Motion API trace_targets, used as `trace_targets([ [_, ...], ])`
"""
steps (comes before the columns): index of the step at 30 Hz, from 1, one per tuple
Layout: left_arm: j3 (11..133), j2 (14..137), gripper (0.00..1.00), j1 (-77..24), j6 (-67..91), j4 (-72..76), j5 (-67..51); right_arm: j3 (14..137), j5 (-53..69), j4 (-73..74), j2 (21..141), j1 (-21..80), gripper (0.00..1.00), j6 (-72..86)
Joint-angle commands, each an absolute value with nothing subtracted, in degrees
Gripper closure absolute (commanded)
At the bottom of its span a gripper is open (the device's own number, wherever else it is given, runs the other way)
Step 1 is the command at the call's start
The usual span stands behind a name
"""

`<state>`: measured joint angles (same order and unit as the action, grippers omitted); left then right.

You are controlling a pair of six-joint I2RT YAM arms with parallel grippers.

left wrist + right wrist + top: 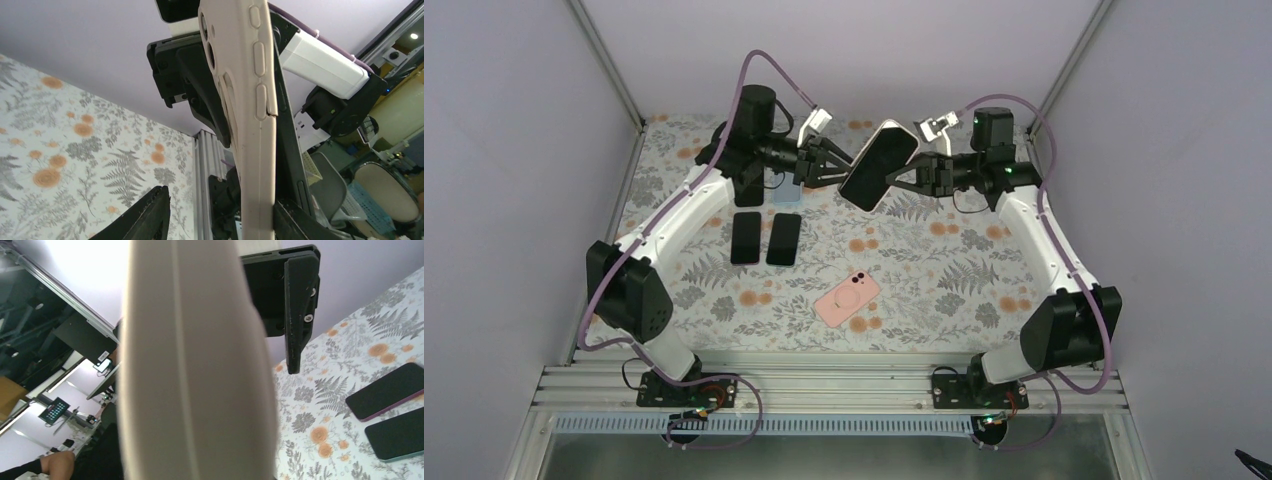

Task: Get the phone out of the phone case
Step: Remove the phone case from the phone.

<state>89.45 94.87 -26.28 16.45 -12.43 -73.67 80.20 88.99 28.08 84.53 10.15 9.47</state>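
Note:
My left gripper should hold the case (907, 160), because my right gripper is closed on it and needs to be free to grab the phone's raised black side (290, 145).
A phone (876, 166) with a dark screen sits in a beige phone case (255, 125) and is held tilted in the air above the back middle of the table. My right gripper (917, 178) is shut on the case's right edge. In the right wrist view the beige case (195, 370) runs as a broad band down the middle of the frame and hides the fingers. My left gripper (220, 200) is open around the case's other end. Its left finger (150, 215) stands clear of the case and its right finger (295, 222) lies against the phone's black side (290, 150).
Two dark phones (746, 237) (784, 238) lie face up side by side on the floral table at left of centre. A pink phone or case (848, 298) lies back up near the front middle. A pale blue object (786, 195) lies under the left arm.

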Motion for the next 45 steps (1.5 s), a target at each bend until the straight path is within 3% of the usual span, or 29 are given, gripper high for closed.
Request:
trace_targets([
  [1,92.62,97.03,0.53,-30.77,11.15,-14.82,-74.21,77.01,88.38,27.71,84.16,16.29,0.96,9.39],
  [10,95.89,100.06,0.58,-33.73,7.56,-20.3,-74.62,76.23,87.71,27.8,84.16,17.08,0.96,9.36],
  [17,92.54,98.71,0.94,-34.59,12.25,-16.29,-74.63,80.2,87.26,30.28,85.92,16.71,0.96,8.12],
  [20,86.63,96.26,0.97,-33.86,20.82,-6.37,-74.02,82.84,85.9,31.7,87.04,15.67,0.96,7.58],
  [24,82.15,94.92,0.98,-31.11,30.4,2.28,-72.51,85.09,83.3,31.4,87.92,13.7,0.86,8.14],
  [29,72.16,93.93,0.98,-26.25,47.43,19.59,-69.47,86.16,81.37,27.21,88.38,11.89,0.57,12.33],
  [35,66.18,94.06,0.98,-20.48,57.55,27.62,-64.55,88.87,71.56,26.55,87.94,11.31,0.34,9.96],
  [40,66.73,93.81,0.98,-19.27,57.74,23.63,-60.5,89.11,58.27,26.09,86.73,11.38,0.24,5.09],
  [45,70.86,94.28,0.98,-19.46,55.57,9.53,-53.09,88.68,41.13,25.75,85.29,14.73,0.23,-0.39],
])
